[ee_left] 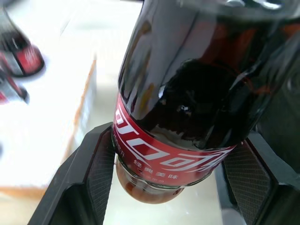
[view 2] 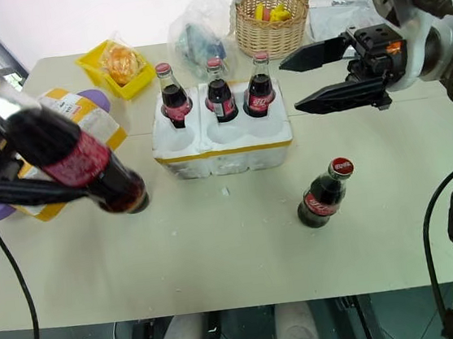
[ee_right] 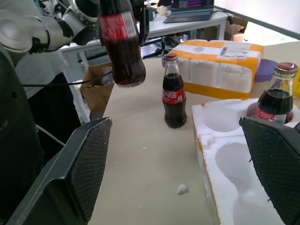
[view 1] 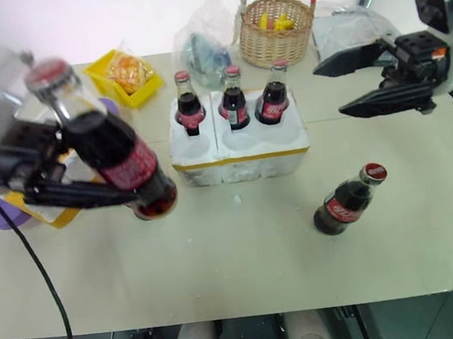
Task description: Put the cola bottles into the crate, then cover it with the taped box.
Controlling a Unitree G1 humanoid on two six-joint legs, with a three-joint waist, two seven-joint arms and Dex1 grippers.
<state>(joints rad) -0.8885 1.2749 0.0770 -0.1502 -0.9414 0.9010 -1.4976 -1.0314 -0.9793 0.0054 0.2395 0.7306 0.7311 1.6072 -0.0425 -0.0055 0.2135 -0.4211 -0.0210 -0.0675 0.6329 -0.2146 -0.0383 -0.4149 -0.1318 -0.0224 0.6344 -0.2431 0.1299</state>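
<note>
The cola bottle's base [view 1: 157, 203] faces down and the crate's near middle hole [view 1: 239, 140] is empty, so the robot's left gripper should go on carrying the bottle until its base sits inside that hole.
My left gripper [view 1: 125, 179] is shut on a cola bottle [view 1: 109, 146], which hangs tilted in the air left of the crate; the pads [ee_left: 101, 173] clamp its lower body [ee_left: 187, 93]. The crate [view 1: 242, 158], a low white foam block with a yellow band, carries three cola bottles [view 1: 235, 103] in its far row, and its near holes are bare. One more cola bottle [view 1: 349, 202] stands on the table right of the crate's front. Right of the crate my right gripper [view 1: 330, 89] hovers open and holds nothing. The taped box [view 2: 81, 112] lies at the left, behind my left arm.
A wicker basket [view 1: 278, 29], clear plastic bags [view 1: 204, 41] and a yellow bin [view 1: 124, 75] with a snack pack line the far edge. A few foam crumbs [view 2: 225, 192] lie in front of the crate. The near table [view 1: 237, 258] is bare.
</note>
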